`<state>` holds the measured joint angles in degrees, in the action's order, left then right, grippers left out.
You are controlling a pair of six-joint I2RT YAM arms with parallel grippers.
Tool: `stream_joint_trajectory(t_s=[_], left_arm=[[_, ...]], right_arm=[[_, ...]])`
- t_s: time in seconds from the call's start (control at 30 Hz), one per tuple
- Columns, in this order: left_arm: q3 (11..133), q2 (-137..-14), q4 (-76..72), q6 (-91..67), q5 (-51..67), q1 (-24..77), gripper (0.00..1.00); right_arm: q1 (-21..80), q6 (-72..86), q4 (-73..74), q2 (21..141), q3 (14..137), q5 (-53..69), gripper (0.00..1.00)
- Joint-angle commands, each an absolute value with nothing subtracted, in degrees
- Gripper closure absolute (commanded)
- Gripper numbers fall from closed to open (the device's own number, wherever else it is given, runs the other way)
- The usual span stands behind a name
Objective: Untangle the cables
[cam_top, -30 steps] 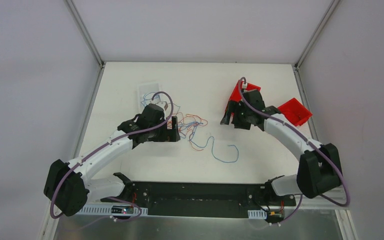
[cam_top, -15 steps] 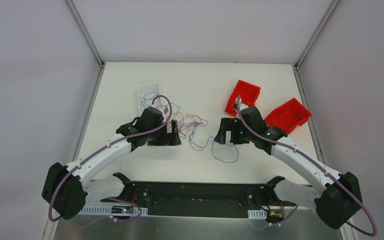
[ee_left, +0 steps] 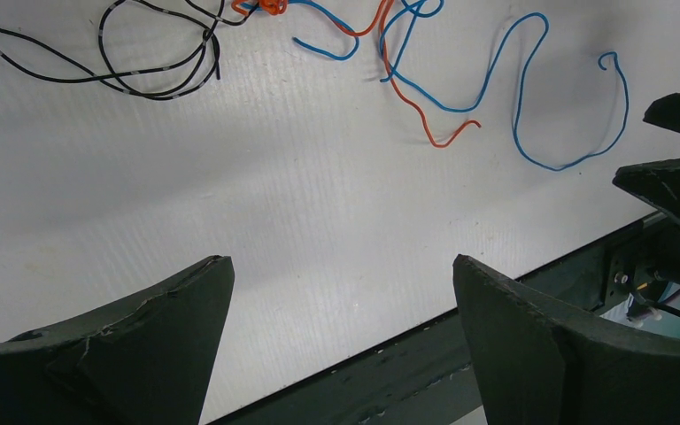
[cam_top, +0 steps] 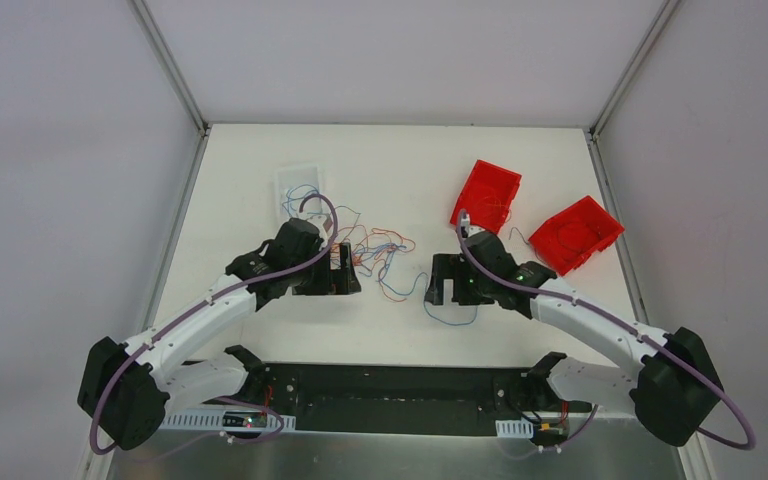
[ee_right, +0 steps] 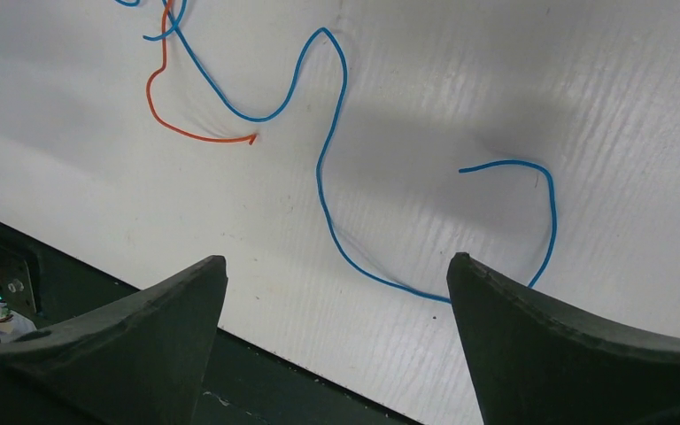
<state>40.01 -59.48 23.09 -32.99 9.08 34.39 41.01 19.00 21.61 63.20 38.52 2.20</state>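
My right gripper should keep going toward the blue cable's bend, since the bend is clear of the orange cable end, and then close its open fingers across the piece of blue cable.
The cables lie as a tangle of thin orange, red, blue and black strands mid-table. One loose blue cable curls to the tangle's right, nearer the front. My left gripper hovers open at the tangle's left edge. The left wrist view shows it empty, with a black cable, an orange cable and a blue cable ahead. My right gripper is open just above the loose blue cable. Nothing is between its fingers, and an orange cable lies ahead on the left.
Two red bins sit at the back right, one holding some thin wires. A pale tray with blue strands lies behind the left gripper. The black base rail runs along the near table edge.
My right arm has swung from the red bins toward the centre and down over the loose blue cable, its jaws opening wider. My left arm has drawn slightly nearer the front.
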Motion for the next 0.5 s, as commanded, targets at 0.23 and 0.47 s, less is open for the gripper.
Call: stream_joint_trajectory(t_s=[0.23,0.47], left_arm=[[40.12,-57.65,22.83,-33.05,12.21,33.97,0.01],[40.07,-56.58,22.90,-32.81,11.58,33.93,0.01]], right_arm=[[48.01,22.79,14.88,73.96,40.58,-3.91,0.01],[49.17,26.76,17.41,84.36,47.89,-13.41,0.05]])
